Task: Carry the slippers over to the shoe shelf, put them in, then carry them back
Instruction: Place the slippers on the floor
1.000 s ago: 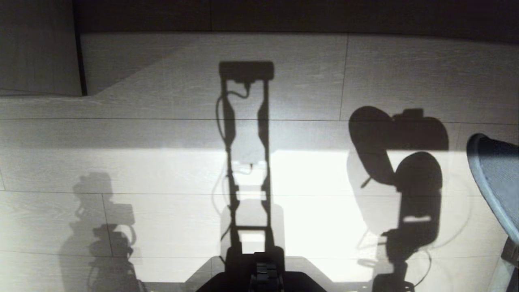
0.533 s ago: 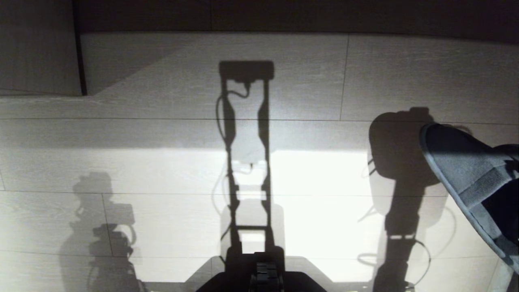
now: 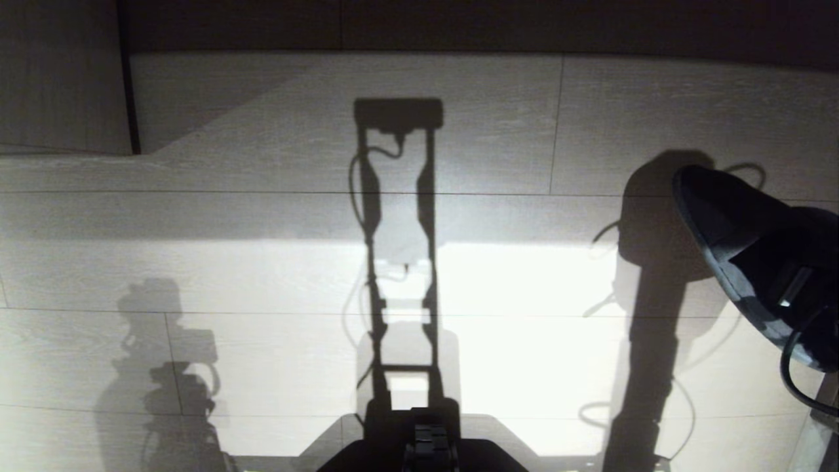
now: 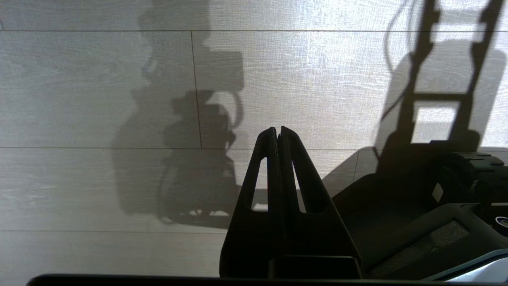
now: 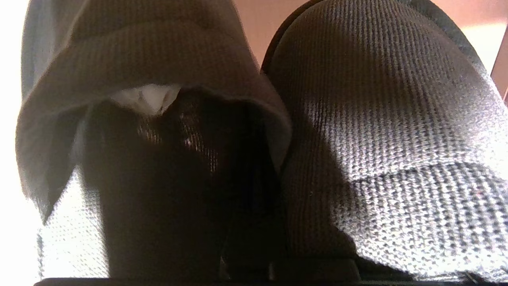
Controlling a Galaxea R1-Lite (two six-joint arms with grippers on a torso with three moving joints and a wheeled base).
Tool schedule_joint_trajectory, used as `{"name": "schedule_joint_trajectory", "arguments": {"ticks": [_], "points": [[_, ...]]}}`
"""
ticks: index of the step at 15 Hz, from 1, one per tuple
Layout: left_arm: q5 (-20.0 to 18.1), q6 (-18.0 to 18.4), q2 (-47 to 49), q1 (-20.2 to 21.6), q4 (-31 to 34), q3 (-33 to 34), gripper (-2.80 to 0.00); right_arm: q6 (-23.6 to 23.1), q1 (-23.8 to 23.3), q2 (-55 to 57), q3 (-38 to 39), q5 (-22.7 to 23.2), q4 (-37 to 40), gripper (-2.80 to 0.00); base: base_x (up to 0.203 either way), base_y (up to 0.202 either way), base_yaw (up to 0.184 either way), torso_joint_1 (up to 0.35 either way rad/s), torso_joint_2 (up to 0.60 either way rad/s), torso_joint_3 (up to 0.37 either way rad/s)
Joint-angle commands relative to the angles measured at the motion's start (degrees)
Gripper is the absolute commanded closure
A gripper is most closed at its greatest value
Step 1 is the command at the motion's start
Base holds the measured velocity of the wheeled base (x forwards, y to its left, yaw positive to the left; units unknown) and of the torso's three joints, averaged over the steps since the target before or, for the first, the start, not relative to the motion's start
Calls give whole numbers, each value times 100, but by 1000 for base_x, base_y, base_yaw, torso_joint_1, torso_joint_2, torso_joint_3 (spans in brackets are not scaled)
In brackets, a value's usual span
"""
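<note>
I should swing the toes of the slippers (image 3: 727, 216) straight toward the dark strip (image 3: 668, 35) with my right gripper before setting them down, as they hang slanted above the floor.
The slippers (image 3: 721, 210), dark fabric with a paler rim, hang above the floor at the right edge of the head view, toe pointing away from me. In the right wrist view both fill the picture side by side: one slipper (image 5: 139, 51) with its opening showing and the other slipper (image 5: 381, 99) in ribbed grey knit. My right gripper (image 5: 242, 206) is shut on them where their inner edges meet, its fingers lost in the dark. My left gripper (image 4: 276, 131) is shut and empty, parked low over the floor by my base. The shoe shelf is out of view.
A pale plank floor (image 3: 262, 275) spreads ahead, brightly lit in the middle and crossed by my own shadows. A wooden panel (image 3: 59, 85) stands at the far left, and a dark strip (image 3: 459, 26) runs along the back. My base (image 3: 426, 452) is at the near edge.
My right arm has swung the slippers in from the right edge and lowered them, and their shadow on the floor has moved up and right. The left arm and the view have stayed still.
</note>
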Motion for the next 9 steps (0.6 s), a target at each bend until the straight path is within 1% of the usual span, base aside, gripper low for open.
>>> {"name": "schedule_joint_trajectory", "arguments": {"ticks": [1, 2, 3, 5, 6, 8, 9], "points": [[0, -2, -2, -1, -5, 1, 0, 22, 12, 377, -320, -205, 1066, 0, 0, 0, 0, 0, 0, 0], [0, -2, -2, -1, -5, 1, 0, 23, 35, 481, -417, -400, 1139, 0, 0, 0, 0, 0, 0, 0], [0, -2, -2, -1, -5, 1, 0, 43, 58, 513, -487, -395, 1100, 0, 0, 0, 0, 0, 0, 0], [0, -2, 6, 1, -5, 1, 0, 59, 81, 646, -700, -239, 768, 0, 0, 0, 0, 0, 0, 0], [0, -2, -2, 6, -5, 1, 0, 34, 78, 822, -779, -74, 329, 0, 0, 0, 0, 0, 0, 0], [0, -2, -2, 1, -5, 1, 0, -62, 75, 1393, -955, 262, -1050, 0, 0, 0, 0, 0, 0, 0], [0, -2, -2, -1, -5, 1, 0, -135, 74, 1583, -1154, 389, -1525, 0, 0, 0, 0, 0, 0, 0]]}}
